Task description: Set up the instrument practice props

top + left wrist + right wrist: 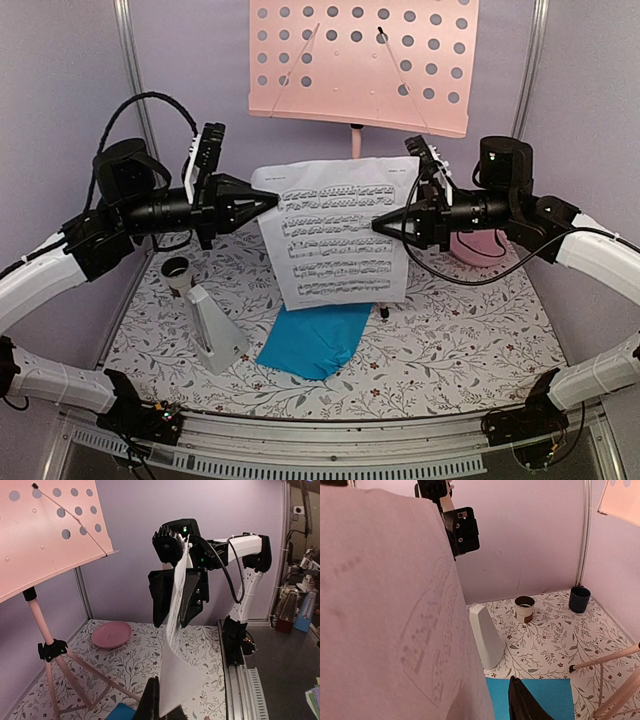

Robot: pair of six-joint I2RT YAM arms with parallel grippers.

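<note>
Next, my left gripper leaves the sheet to my right gripper and lifts the rod (302,54), because that pink rod lies against the tray (345,60) where the sheet goes.
The white sheet of music (335,235) hangs upright in the air above the table, held at one side. My left gripper (270,200) is shut on its upper left corner. My right gripper (382,224) is closing on its right edge. The pink music stand's hole-punched tray (360,60) stands behind and above the sheet, with nothing on it. The bright blue sheet (315,340) lies flat on the table below. The white pyramid metronome (215,330) stands at the front left. In the right wrist view the white sheet (385,605) fills the left and hides one finger.
A small white and brown cup (178,272) stands behind the metronome. A dark blue cup (579,599) sits in the far left corner. A round pink plate (111,633) lies at the right, behind my right arm. The stand's legs (605,657) spread over the table's back.
</note>
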